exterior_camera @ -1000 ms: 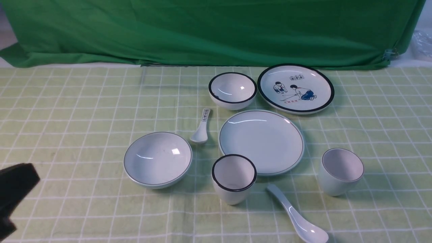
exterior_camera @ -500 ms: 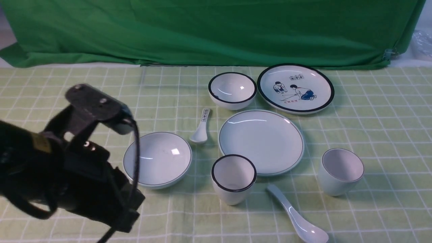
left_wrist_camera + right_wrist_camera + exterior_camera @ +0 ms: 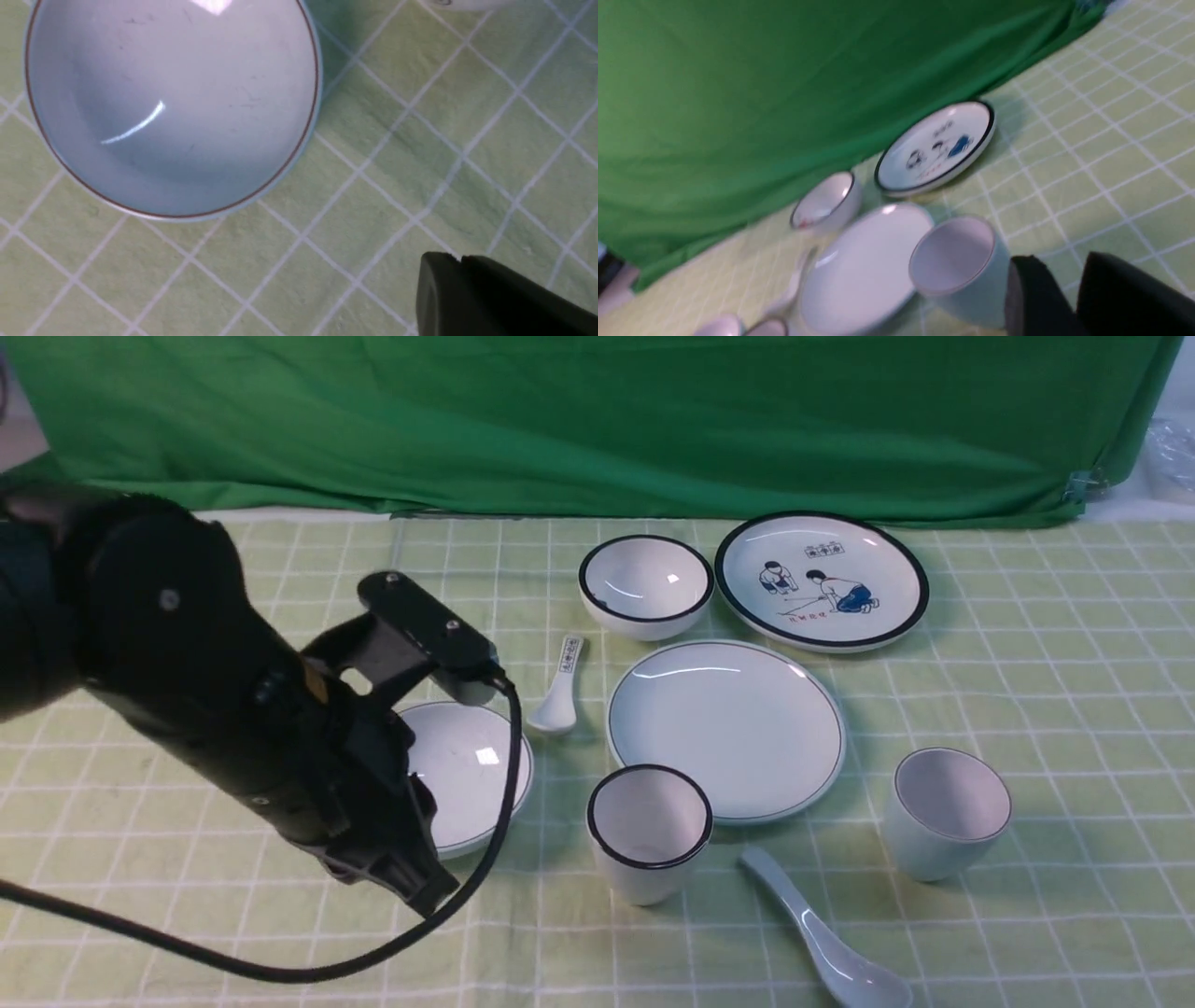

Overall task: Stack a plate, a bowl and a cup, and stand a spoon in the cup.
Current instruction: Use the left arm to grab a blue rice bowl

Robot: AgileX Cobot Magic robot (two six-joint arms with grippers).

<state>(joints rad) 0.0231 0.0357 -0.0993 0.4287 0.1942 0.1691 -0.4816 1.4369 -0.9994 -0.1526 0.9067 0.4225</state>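
The thin-rimmed cup (image 3: 948,814) gets slimmer down to a narrow base (image 3: 932,867), so it will come to rest inside the wide shallow bowl, with the cup's rim sticking up above, when the robot lowers it.
The plain plate (image 3: 726,730) lies mid-table. The wide shallow bowl (image 3: 476,770) sits to its left, its left part hidden behind my left arm. The thin-rimmed cup (image 3: 950,814) stands at the right, and the long white spoon (image 3: 822,943) lies at the front. My left gripper (image 3: 422,894) is shut and empty, hovering over the cloth just in front of the bowl. In the left wrist view the gripper (image 3: 460,259) is beside the bowl (image 3: 173,102). My right gripper (image 3: 1057,268) is open and empty, still well short of the cup (image 3: 957,266), with the plate (image 3: 864,266) beyond.
A black-rimmed cup (image 3: 649,831) stands in front of the plate. A black-rimmed bowl (image 3: 646,586) and a cartoon plate (image 3: 822,581) sit at the back. A small printed spoon (image 3: 557,689) lies between the two bowls. A green curtain (image 3: 597,420) closes the far side.
My left arm has swung in from the front left, down and to the right, and now covers the bowl's left part. The dishes have not moved.
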